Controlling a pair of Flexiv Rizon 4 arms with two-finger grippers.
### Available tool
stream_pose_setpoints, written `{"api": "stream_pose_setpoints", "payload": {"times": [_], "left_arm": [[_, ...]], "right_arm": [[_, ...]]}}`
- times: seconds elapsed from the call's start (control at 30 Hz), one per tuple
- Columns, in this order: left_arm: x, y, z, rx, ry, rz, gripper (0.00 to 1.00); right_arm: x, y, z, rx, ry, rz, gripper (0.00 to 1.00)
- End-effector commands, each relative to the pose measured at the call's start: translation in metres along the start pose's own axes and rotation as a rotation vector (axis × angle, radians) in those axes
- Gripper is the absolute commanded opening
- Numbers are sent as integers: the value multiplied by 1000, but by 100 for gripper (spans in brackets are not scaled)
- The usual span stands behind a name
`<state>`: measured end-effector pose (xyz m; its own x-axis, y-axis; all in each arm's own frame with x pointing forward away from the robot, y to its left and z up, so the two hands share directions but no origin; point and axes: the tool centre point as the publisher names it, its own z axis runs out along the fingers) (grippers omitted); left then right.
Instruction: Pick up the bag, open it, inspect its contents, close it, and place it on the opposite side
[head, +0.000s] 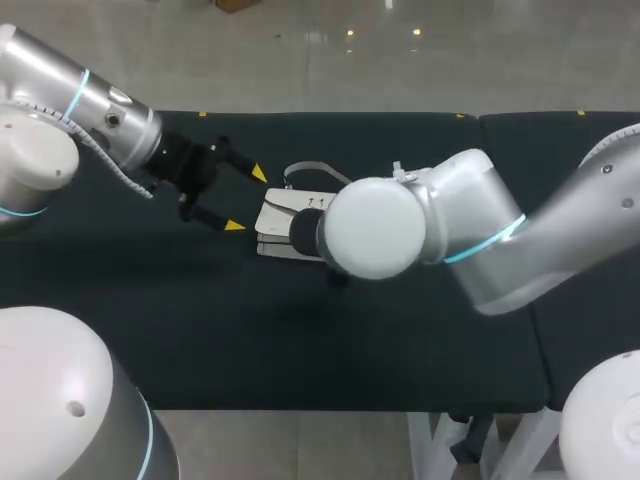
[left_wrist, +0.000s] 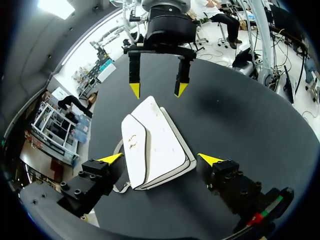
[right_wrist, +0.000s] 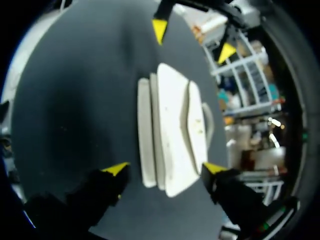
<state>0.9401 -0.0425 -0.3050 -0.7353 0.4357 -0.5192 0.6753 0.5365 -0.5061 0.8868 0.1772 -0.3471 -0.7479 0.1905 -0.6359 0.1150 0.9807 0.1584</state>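
Observation:
My gripper will lift the flap (left_wrist: 134, 146), and the flap will swing up stiff like a board, because its dark edge (left_wrist: 146, 150) keeps one clean curve across the white bag.
A white flap bag (head: 282, 222) lies flat on the black table, its grey strap (head: 312, 168) looping out behind it. My left gripper (head: 247, 200) stands open just left of the bag, yellow tips pointing at it. In the left wrist view the bag (left_wrist: 155, 145) lies between and ahead of the open left gripper (left_wrist: 160, 159), untouched. In the head view my right arm's wrist covers the right part of the bag and its own gripper. The right wrist view shows the right gripper (right_wrist: 165, 168) open, straddling one end of the bag (right_wrist: 172, 135). The right gripper (left_wrist: 157, 90) hangs over the bag's right end.
The black table top (head: 150, 330) spreads wide around the bag on the near and left sides. A seam (head: 480, 130) joins a second black table on the right. The two arms face each other across the bag.

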Motion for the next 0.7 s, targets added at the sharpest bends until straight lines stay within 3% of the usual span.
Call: {"api": "stream_pose_setpoints", "payload": {"times": [0.03,0.13,0.2,0.37,0.7], "left_arm": [[-1,-2,4,-2,4,10,100],[-2,-3,9,-6,15,11,100],[-2,-3,11,-7,25,12,100],[-3,-5,15,-8,33,16,100],[-3,-6,17,-14,40,16,100]], "right_arm": [[0,-8,7,-34,-17,-4,56],[-2,-12,11,-42,-23,-3,65],[-3,-14,11,-50,-31,-8,58],[-6,-15,19,-46,-37,-32,58],[-8,-12,36,-38,-38,-38,44]]}}
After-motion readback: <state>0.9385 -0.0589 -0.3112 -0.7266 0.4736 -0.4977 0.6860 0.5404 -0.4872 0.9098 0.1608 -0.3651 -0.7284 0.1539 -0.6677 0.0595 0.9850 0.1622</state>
